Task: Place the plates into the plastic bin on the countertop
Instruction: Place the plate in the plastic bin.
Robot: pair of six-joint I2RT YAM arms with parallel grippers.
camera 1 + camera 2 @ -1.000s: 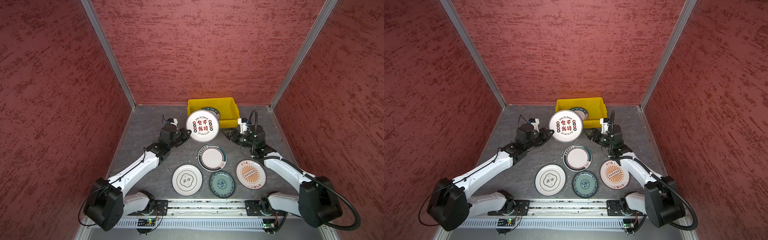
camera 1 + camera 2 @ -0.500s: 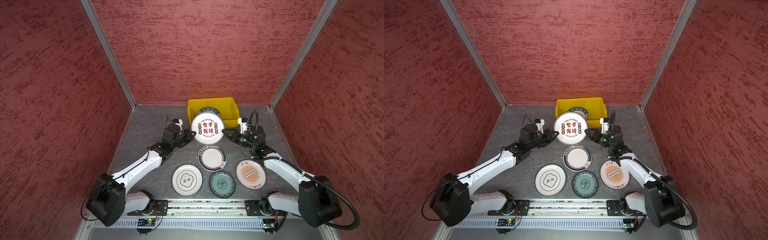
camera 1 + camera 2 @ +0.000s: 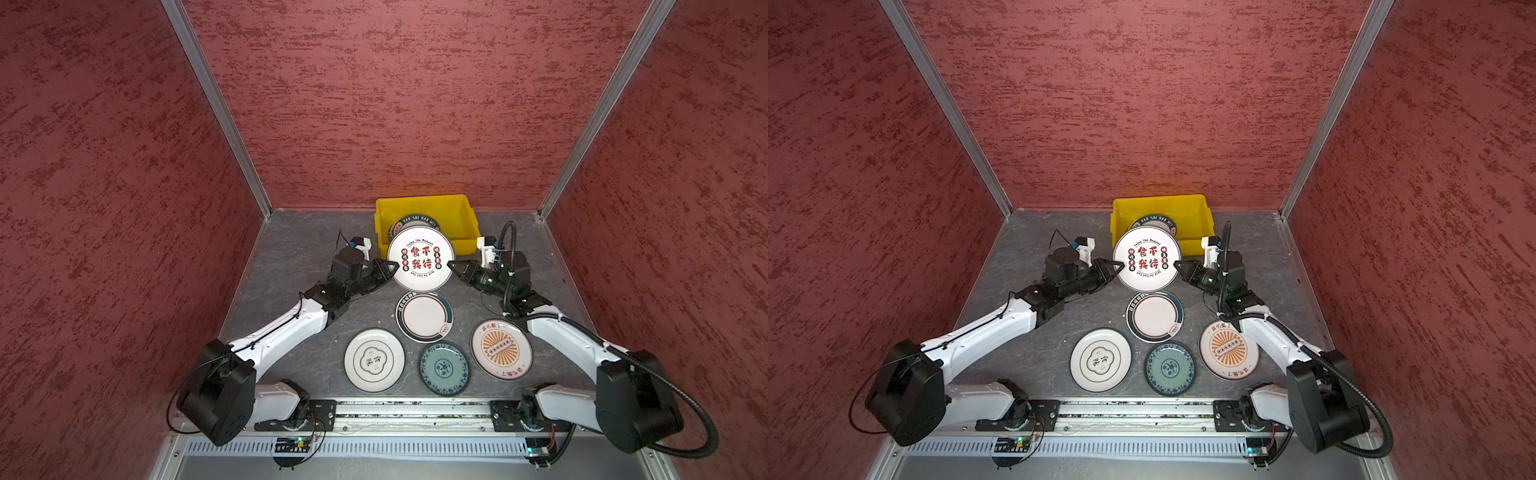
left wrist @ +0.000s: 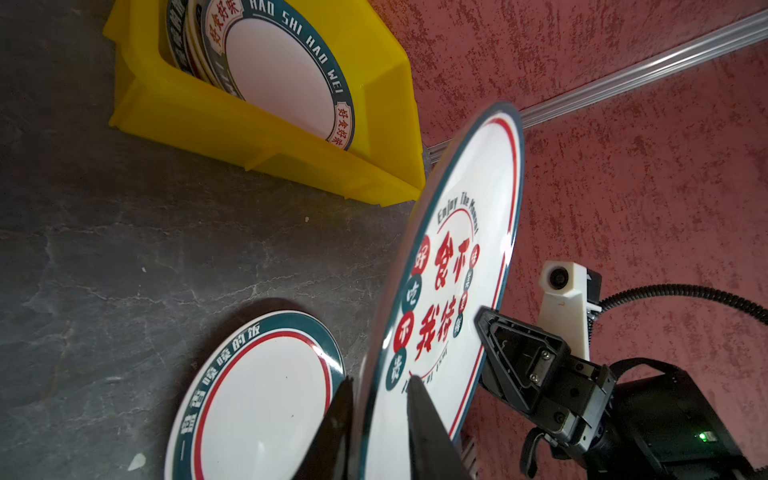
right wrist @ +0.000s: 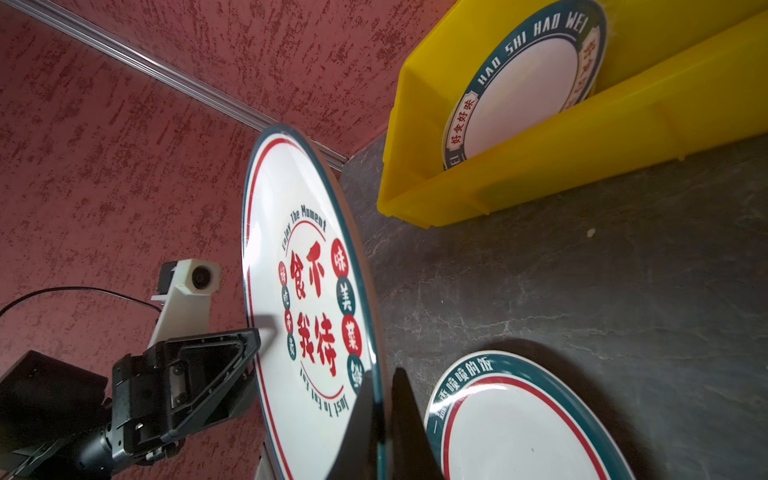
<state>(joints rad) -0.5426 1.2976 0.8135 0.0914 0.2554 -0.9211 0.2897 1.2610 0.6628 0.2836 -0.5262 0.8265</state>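
Note:
The white plate's rim (image 3: 389, 257) is between my left gripper's open fingers, so my left gripper should back out of the way before my right gripper carries the plate into the bin (image 3: 416, 221).
A white plate with red characters (image 3: 420, 259) hangs tilted in the air just in front of the yellow plastic bin (image 3: 465, 216). My right gripper (image 5: 382, 382) is shut on its right rim. My left gripper (image 4: 380, 386) straddles the opposite rim, jaws apart with a gap on each side of the plate's edge (image 4: 457, 266). Inside the bin (image 4: 249, 129) lean stacked plates, a dark-rimmed one (image 4: 282, 70) in front. On the countertop (image 3: 299, 249) lie several plates: dark-rimmed (image 3: 424, 316), cream (image 3: 374, 360), teal (image 3: 444, 368), orange-print (image 3: 501, 349).
Red textured walls close in the left, right and back sides, with metal corner strips (image 3: 216, 108). The arms' base rail (image 3: 411, 411) runs along the front edge. The right half of the bin shows bare yellow floor (image 3: 1192, 222).
The held plate has shifted a little rightward. My right gripper has shut on its right rim, and my left gripper's jaws have parted from the left rim.

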